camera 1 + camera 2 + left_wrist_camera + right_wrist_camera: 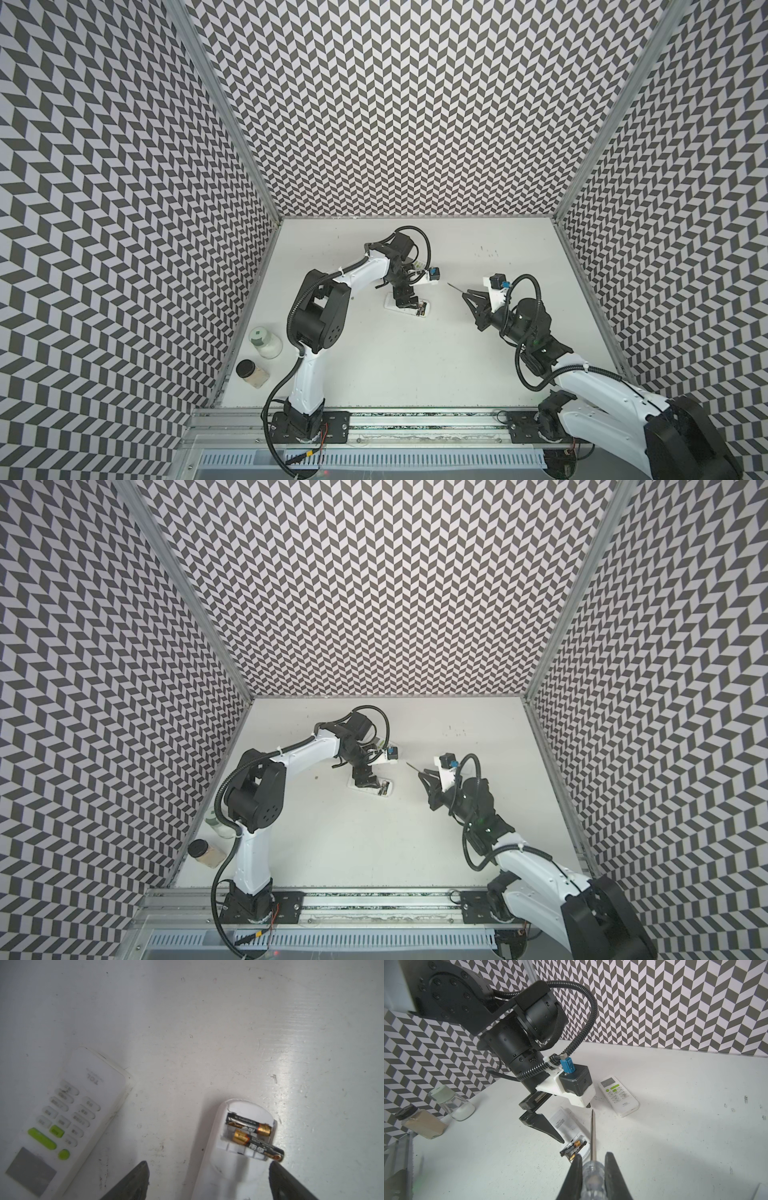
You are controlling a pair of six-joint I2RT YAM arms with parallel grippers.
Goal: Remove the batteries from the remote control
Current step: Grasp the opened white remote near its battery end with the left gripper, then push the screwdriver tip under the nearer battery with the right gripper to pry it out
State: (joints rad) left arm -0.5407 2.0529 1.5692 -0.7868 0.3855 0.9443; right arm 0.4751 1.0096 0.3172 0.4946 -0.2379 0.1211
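Note:
I need to clamp the remote control's body (pixel 228 1182) with my left gripper before the screwdriver pries the crooked battery (pixel 258 1145) out, because the remote control lies loose under my open left gripper.
The remote control (pixel 226 1169) lies face down on the white table, its battery compartment uncovered. Two black batteries with gold ends are in it: one (pixel 247 1125) lies in its slot, the other (pixel 257 1147) sits askew with one end poking past the remote's side. My left gripper (pixel 207 1163) hovers open just over the remote, its fingers either side and touching nothing. In both top views it stands over the remote (pixel 390 302) (pixel 353 785). My right gripper (pixel 593 1155) is shut on a clear-handled screwdriver (pixel 592 1132), held above the table to the right of the remote (pixel 564 1124).
A second white remote (pixel 618 1097) with green buttons lies face up just beyond the left gripper. Two jars (pixel 266 336) (pixel 251 372) stand at the left edge near the left arm's base. Patterned walls close in three sides.

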